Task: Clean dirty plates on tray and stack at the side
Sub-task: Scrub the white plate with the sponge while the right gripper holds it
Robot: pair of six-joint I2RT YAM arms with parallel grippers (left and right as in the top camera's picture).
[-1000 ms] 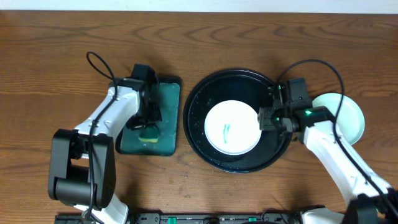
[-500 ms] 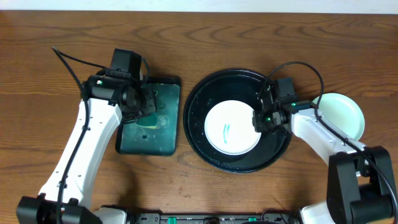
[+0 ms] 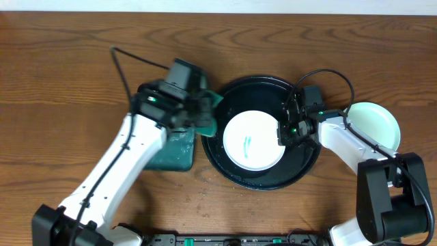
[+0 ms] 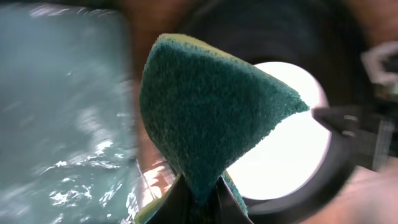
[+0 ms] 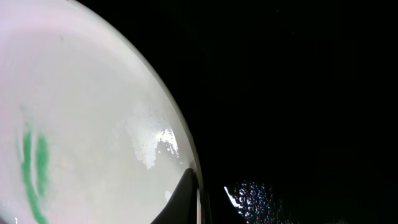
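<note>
A teal smear [image 3: 247,146] is still on the white plate, so the robot's left gripper should move the sponge back over the plate's middle [image 3: 255,141] and scrub before stacking.
A white plate [image 3: 249,140] with a teal smear [image 3: 247,144] lies in the middle of the round black tray [image 3: 232,174]. My right gripper [image 3: 282,132] is shut on this plate's right rim; in the right wrist view a dark finger [image 5: 185,198] lies over the edge of the plate [image 5: 81,112]. My left gripper [image 3: 203,117] is shut on a green sponge [image 3: 209,113] and hovers over the tray's left rim. From the left wrist, the sponge [image 4: 211,118] hangs in front of the plate [image 4: 292,155]. A pale mint plate [image 3: 377,126] rests on the table right of the tray.
A dark green rectangular tray [image 3: 169,152], wet inside, sits left of the black tray, partly under my left arm. The black tray's floor [image 5: 298,93] is speckled with water drops. Bare wooden table [image 3: 61,82] surrounds everything.
My left arm swung right, carrying the sponge from the green tray to the black tray's left rim. My right gripper closed on the plate's right rim.
</note>
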